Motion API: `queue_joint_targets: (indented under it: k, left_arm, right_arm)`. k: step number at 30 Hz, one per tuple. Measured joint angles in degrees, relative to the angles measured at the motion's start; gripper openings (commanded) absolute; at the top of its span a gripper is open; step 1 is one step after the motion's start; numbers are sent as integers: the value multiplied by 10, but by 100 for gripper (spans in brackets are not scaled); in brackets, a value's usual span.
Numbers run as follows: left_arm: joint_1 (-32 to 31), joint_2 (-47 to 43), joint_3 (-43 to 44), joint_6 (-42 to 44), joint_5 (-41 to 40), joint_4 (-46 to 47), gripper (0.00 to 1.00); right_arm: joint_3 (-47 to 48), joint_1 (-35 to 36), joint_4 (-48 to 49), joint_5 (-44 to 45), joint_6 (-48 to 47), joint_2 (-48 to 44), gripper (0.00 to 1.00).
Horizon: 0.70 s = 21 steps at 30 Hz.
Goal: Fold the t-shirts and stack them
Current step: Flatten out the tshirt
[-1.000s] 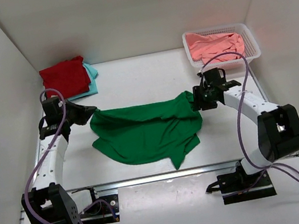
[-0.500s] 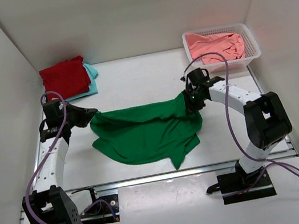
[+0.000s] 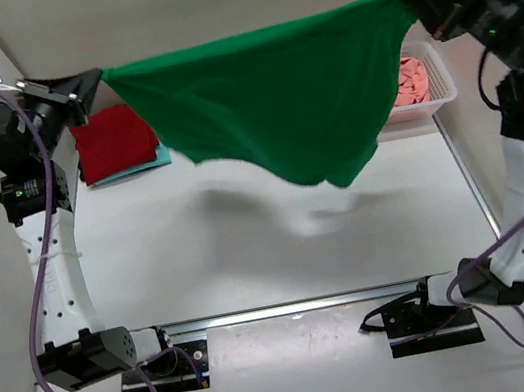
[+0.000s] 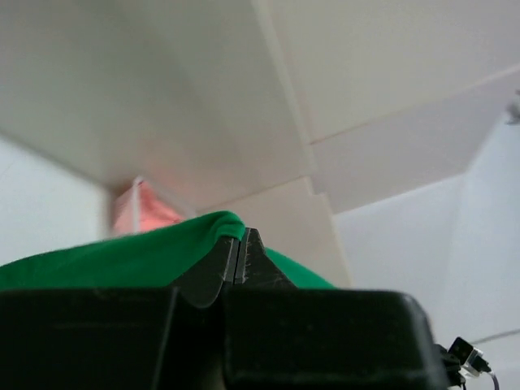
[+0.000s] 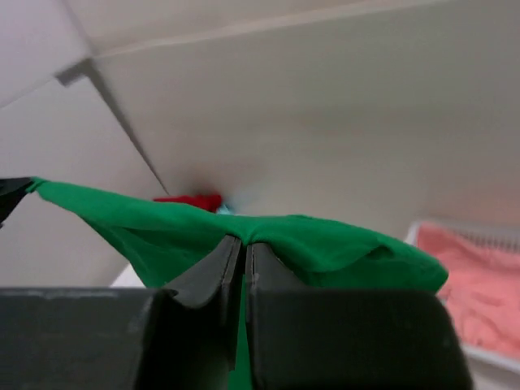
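The green t-shirt's upper edge (image 3: 254, 35) is stretched tight toward the basket, so my left gripper and right gripper should move closer together and lay it across the clear table (image 3: 281, 243).
The bright green t-shirt (image 3: 276, 102) hangs spread in the air between my two raised grippers, its lower edge sagging toward the middle. My left gripper (image 3: 92, 84) is shut on its left corner; the cloth shows at the fingertips in the left wrist view (image 4: 122, 256). My right gripper (image 3: 423, 3) is shut on its right corner, seen in the right wrist view (image 5: 309, 236). The dark red t-shirt (image 3: 115, 141) lies folded at the back left on the pale turquoise t-shirt (image 3: 162, 157). The salmon pink t-shirt (image 3: 412, 78) lies in the basket, partly hidden by the green cloth.
The white mesh basket (image 3: 441, 88) stands at the back right corner. White walls close in the table on the left, back and right. Both arm bases sit at the near edge, with purple cables looping beside them.
Both grippers have lifted high and moved apart, pulling the green t-shirt off the table and stretching it out in the air.
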Motion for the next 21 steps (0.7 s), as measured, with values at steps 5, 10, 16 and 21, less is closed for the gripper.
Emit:
queue_joint_targets:
  k: [5,10,16,21]
  left_arm:
    - [5,-16,87,-46,7,19,0]
    - [4,-13,123,-88,5,35,0]
    - [-10,10,119,-101,-2,28,0]
    - [-47,50,68,-73,-15,10,0]
  right_arm:
    - [2,-113,67,-91,87,-62,0]
    - [-3,-129,160,-156,174,-75,0]
    - [-31,-96,183,-181,209,-42,0]
    - [-5,43,100,-139,151,71,0]
